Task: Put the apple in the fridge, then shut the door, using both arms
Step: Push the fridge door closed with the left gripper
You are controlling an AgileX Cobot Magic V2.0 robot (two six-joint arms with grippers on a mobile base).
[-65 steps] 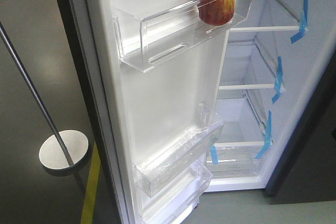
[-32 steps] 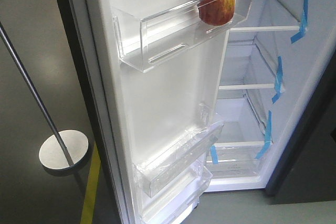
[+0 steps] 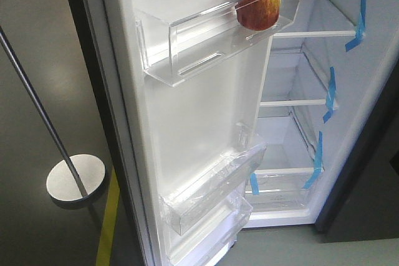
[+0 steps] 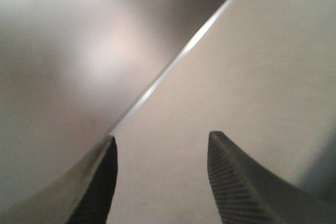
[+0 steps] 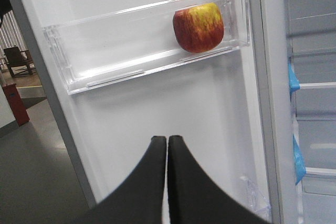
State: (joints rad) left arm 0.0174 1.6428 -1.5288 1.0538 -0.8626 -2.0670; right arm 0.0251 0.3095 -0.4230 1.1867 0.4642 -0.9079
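I expect the door [image 3: 199,110] to swing all the way shut with its bins and apple when I push, because the glass shelves [image 3: 315,34] sit back inside the fridge.
The red apple [image 3: 257,3] with a yellow-green top sits in the upper clear bin [image 3: 187,48] on the white inner face of the open door [image 3: 199,123]. The fridge [image 3: 365,98] stands open to the right, its glass shelves marked with blue tape. In the right wrist view the apple [image 5: 198,26] lies above and slightly right of my right gripper [image 5: 167,139], which is shut and empty, facing the door [image 5: 157,108]. My left gripper [image 4: 161,139] is open and empty, close against a smooth grey panel [image 4: 236,77] with a bright diagonal edge. Neither gripper shows in the front view.
A metal pole on a round base [image 3: 75,179] stands on the dark floor left of the door, beside a yellow floor line [image 3: 109,216]. A darker grey panel [image 3: 368,185] flanks the fridge on the right. Lower door bins [image 3: 206,197] jut out.
In the front view the door, with its bin and the apple, has shifted very slightly to the right.
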